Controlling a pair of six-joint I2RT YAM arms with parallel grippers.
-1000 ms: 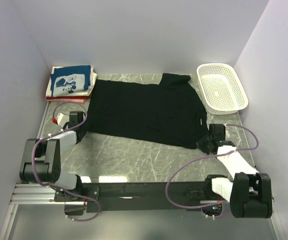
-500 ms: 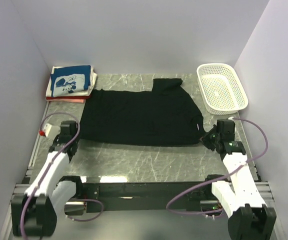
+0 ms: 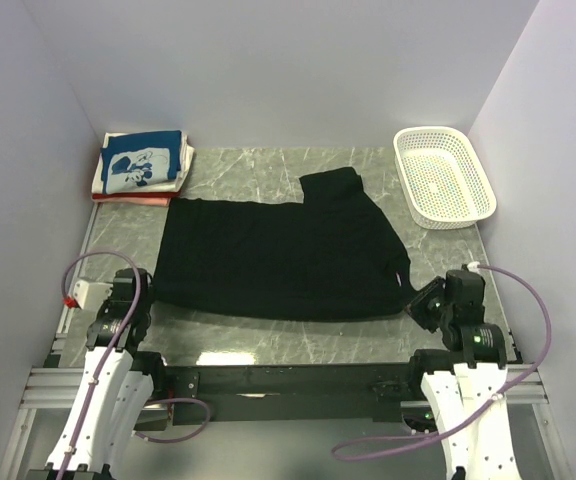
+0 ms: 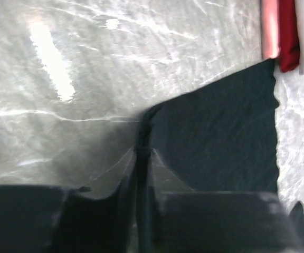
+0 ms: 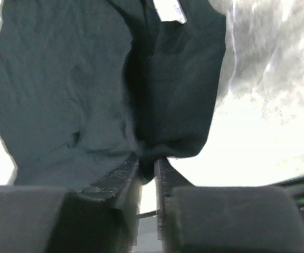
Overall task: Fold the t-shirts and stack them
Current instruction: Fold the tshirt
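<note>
A sleeve (image 3: 330, 184) is sticking out past the black t-shirt's back edge. My left gripper should therefore pinch the t-shirt's corner (image 3: 176, 203) by the stack while my right gripper straightens the sleeve.
The black t-shirt (image 3: 278, 255) lies spread across the middle of the marble table, one sleeve sticking up at the back (image 3: 330, 185). My left gripper (image 3: 146, 296) is shut on its near left corner; the pinched cloth shows in the left wrist view (image 4: 141, 142). My right gripper (image 3: 415, 295) is shut on its near right corner, where the cloth (image 5: 152, 145) hangs bunched between the jaws. The white neck label (image 5: 169, 8) shows at the top of the right wrist view. A folded stack with the blue printed shirt (image 3: 141, 160) on top sits at the back left.
A white perforated basket (image 3: 444, 176) stands at the back right. White and red folded shirts (image 3: 128, 197) lie under the blue one; their edges show in the left wrist view (image 4: 286, 31). Grey walls close the table on three sides.
Both grippers have pulled back toward the near edge, dragging the black t-shirt with them. Its near hem now lies straight and closer to the arms' bases.
</note>
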